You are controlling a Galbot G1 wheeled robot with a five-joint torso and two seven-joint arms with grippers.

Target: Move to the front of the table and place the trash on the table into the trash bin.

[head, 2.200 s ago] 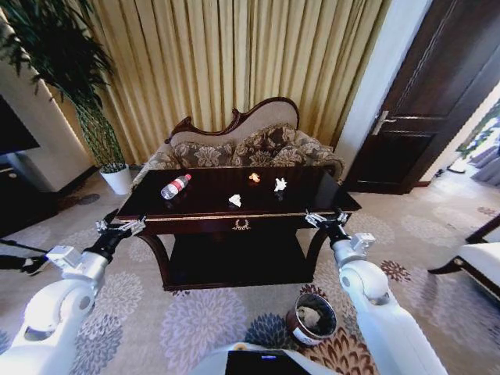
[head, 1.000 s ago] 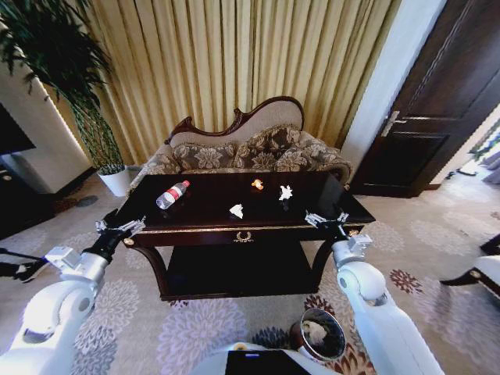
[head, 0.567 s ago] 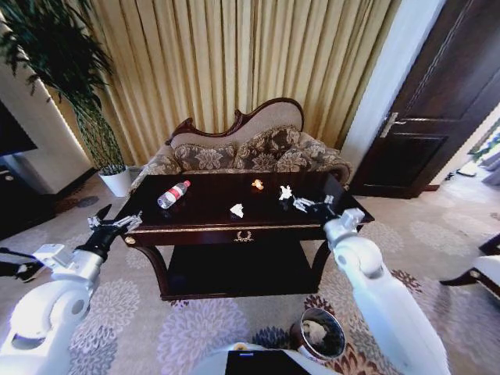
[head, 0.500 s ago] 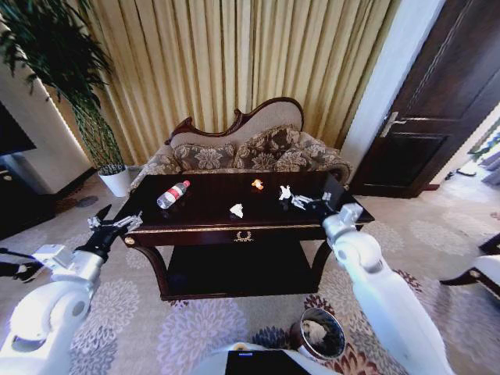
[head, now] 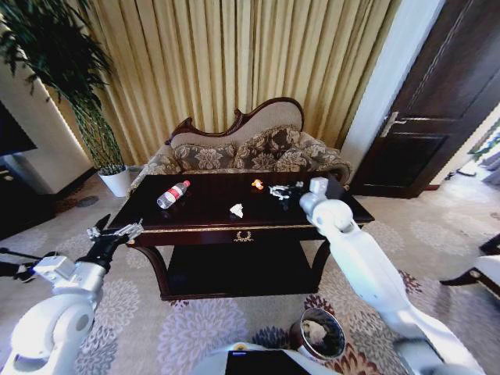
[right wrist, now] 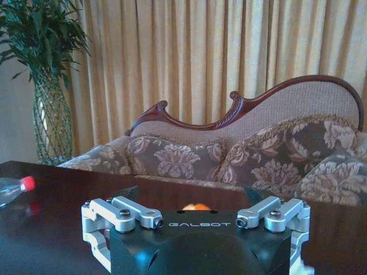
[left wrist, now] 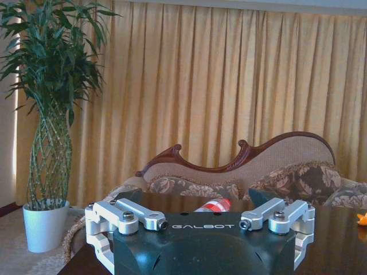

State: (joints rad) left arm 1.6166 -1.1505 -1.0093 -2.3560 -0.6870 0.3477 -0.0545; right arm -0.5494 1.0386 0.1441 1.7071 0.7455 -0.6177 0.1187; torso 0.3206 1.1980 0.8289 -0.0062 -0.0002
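A small white edge shows beside my right gripper's open finger. I should expect another crumpled white paper to be hidden behind my right gripper.
The dark-brown table stands in front of me. On it lie a clear bottle with a red cap, a white paper scrap and a small orange bit. My right gripper reaches over the tabletop just right of the orange bit, open. In the right wrist view the orange bit sits straight ahead between the spread fingers, with the bottle far to one side. My left gripper hangs open off the table's front left corner, facing the bottle. The trash bin stands on the carpet at my lower right.
A patterned sofa stands close behind the table before gold curtains. A tall plant in a white pot is at the back left. A dark door is on the right. The table has a lower shelf.
The camera first drew closer to the table. Then my right arm swung from the front right corner forward and left over the tabletop toward the orange bit. The left arm drew back slightly.
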